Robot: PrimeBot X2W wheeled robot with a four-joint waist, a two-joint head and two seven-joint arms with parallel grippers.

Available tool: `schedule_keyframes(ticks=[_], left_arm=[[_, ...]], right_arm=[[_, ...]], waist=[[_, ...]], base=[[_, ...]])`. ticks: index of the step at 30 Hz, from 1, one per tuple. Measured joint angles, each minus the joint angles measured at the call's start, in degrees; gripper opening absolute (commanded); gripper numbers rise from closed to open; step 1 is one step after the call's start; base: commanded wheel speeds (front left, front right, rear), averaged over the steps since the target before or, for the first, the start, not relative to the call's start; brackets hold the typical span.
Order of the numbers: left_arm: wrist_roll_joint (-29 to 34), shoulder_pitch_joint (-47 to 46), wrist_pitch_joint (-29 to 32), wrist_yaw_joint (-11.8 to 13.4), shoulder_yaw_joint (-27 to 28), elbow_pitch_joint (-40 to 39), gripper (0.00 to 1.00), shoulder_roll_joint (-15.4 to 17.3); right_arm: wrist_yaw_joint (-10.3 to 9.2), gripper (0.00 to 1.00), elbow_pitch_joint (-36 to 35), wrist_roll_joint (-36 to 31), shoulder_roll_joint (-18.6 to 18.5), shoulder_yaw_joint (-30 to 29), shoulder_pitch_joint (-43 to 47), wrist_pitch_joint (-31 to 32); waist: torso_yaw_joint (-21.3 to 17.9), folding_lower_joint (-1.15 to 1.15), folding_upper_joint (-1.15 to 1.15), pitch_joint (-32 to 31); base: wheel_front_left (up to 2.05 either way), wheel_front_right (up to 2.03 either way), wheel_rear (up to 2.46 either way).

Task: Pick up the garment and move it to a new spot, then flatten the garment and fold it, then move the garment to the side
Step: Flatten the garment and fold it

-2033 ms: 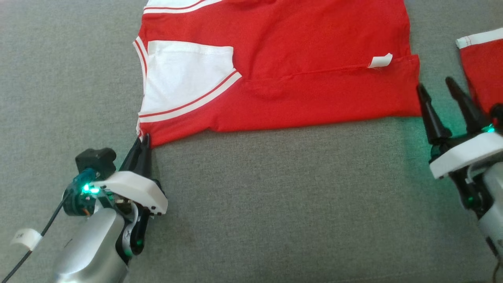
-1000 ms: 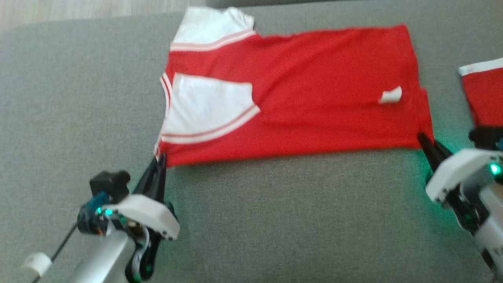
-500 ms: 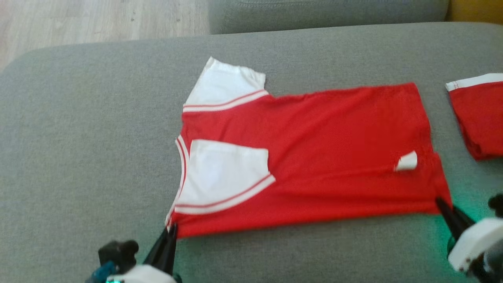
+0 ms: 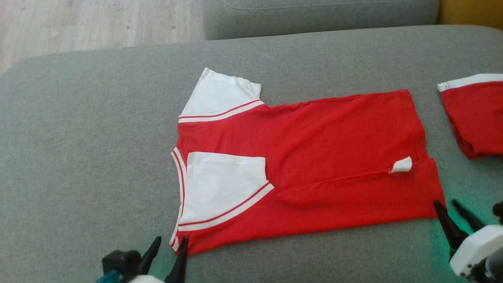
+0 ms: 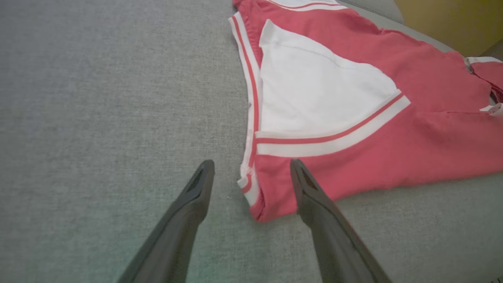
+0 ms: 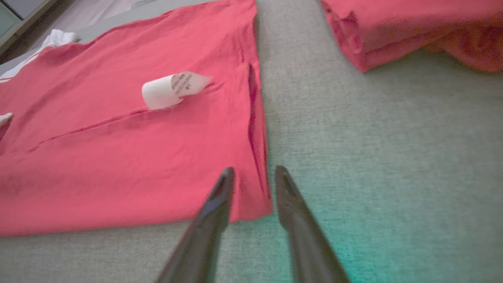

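Note:
The other white sleeve (image 4: 221, 94) is lying flat beyond its striped seam (image 4: 222, 114), so it will turn over and cover the folded-in sleeve when the robot folds the garment.
The garment (image 4: 334, 141) is a red shirt with white sleeves, lying flat and folded lengthwise on the grey sofa cushion (image 4: 78, 157). My left gripper (image 4: 170, 240) stands open at its near left corner. In the left wrist view the two fingers of the left gripper (image 5: 252, 165) straddle the collar end of the garment (image 5: 412, 137) without pinching it. My right gripper (image 4: 445, 203) is at the near right corner, jaws parted a little. In the right wrist view the right gripper (image 6: 255, 169) has the hem of the garment (image 6: 118, 165) lying loose between its fingers.
A second red piece with a white band (image 4: 477, 118) lies folded at the cushion's right edge, close to my right gripper. A white label (image 4: 401, 165) sticks up near the garment's right hem. Beyond the cushion are a back cushion (image 4: 314, 15) and wooden floor (image 4: 78, 23).
Both grippers, shut on the garment's near corners before, have opened and let go. The head camera has tilted up, so the whole picture has shifted downward.

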Motion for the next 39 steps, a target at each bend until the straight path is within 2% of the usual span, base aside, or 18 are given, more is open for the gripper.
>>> schedule_keyframes(ticks=[5,9,16,20,23,28,33,39], left_arm=[[1.9,-2.8,0.7,-0.3,-1.0,-0.4,1.00,0.2],[4.0,-10.5,3.3,-1.7,-0.9,-1.3,1.00,2.2],[5.4,-31.9,10.5,-10.3,0.3,0.2,1.00,5.5],[4.4,-42.2,18.8,-15.5,0.3,6.1,1.00,6.8],[3.0,-49.7,25.9,-17.9,0.2,11.3,1.00,7.4],[1.2,-59.9,34.8,-18.9,0.3,19.4,1.00,7.4],[1.2,-64.9,41.5,-19.2,-0.2,25.7,1.00,7.5],[2.1,-66.7,44.1,-18.2,-1.1,30.4,1.00,8.8]], right_arm=[[0.00,1.00,-3.3,-3.7,0.2,-3.2,0.5,-0.1],[0.00,1.00,-7.2,-7.3,0.8,-6.0,0.5,-1.1],[0.00,1.00,-14.6,-12.4,3.7,-7.4,-1.3,-0.9],[0.00,1.00,-18.6,-14.4,5.3,-7.6,-3.1,0.6],[0.00,1.00,-20.6,-15.4,6.0,-7.7,-4.3,1.5],[0.00,1.00,-22.0,-15.9,7.2,-7.2,-5.5,2.5],[0.00,1.00,-22.4,-16.3,7.6,-7.0,-7.7,2.6],[0.00,1.00,-22.4,-16.3,8.3,-6.4,-9.4,2.5]], waist=[[-0.9,0.00,0.00,0.7],[-1.8,0.01,0.00,2.0],[-4.5,0.01,0.00,6.3],[-6.5,0.02,0.00,9.4],[-8.1,0.02,0.00,12.0],[-11.1,0.02,0.00,16.0],[-14.0,0.02,0.00,19.8],[-16.8,0.01,0.00,22.9]], base=[[0.00,0.00,0.00],[0.00,0.00,0.00],[0.00,0.00,0.00],[0.00,0.00,0.00],[0.00,0.00,0.00],[0.00,0.00,0.00],[0.00,0.00,0.00],[0.00,0.00,0.00]])
